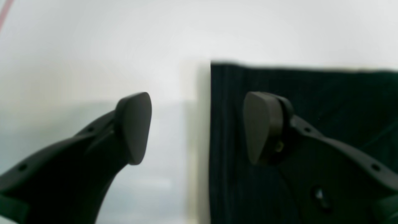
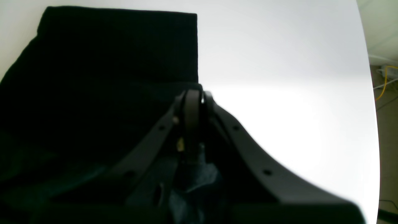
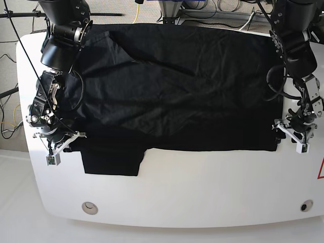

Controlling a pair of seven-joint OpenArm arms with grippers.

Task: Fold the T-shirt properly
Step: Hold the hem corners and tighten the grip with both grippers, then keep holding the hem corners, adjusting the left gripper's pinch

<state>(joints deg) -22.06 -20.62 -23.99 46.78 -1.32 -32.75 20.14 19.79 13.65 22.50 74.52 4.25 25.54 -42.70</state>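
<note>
The open fingers of the robot's left gripper straddle the T-shirt's side edge [image 3: 278, 144] near its front corner, so the gripper should keep moving inward until they can pinch the cloth [image 3: 272, 142].
The black T-shirt [image 3: 172, 91] lies spread over most of the white table [image 3: 202, 192], with one flap [image 3: 114, 162] sticking out toward the front edge at the lower left. My left gripper [image 3: 291, 137] hovers at the shirt's right edge near its front corner. In the left wrist view this gripper [image 1: 196, 124] is open: one finger is over bare table, the other over the T-shirt [image 1: 311, 93], and nothing is between them. My right gripper [image 3: 63, 142] sits at the shirt's left edge. In the right wrist view it [image 2: 192, 96] is shut, with cloth of the T-shirt [image 2: 108, 62] bunched between its fingers.
Two round holes [image 3: 89, 206] [image 3: 304, 206] mark the table's front edge. Cables [image 3: 202, 10] run behind the far edge, and more lie on the floor [image 2: 385, 81] past the table's side. Both arms' bodies stand at the far corners [image 3: 66, 30] [image 3: 291, 30].
</note>
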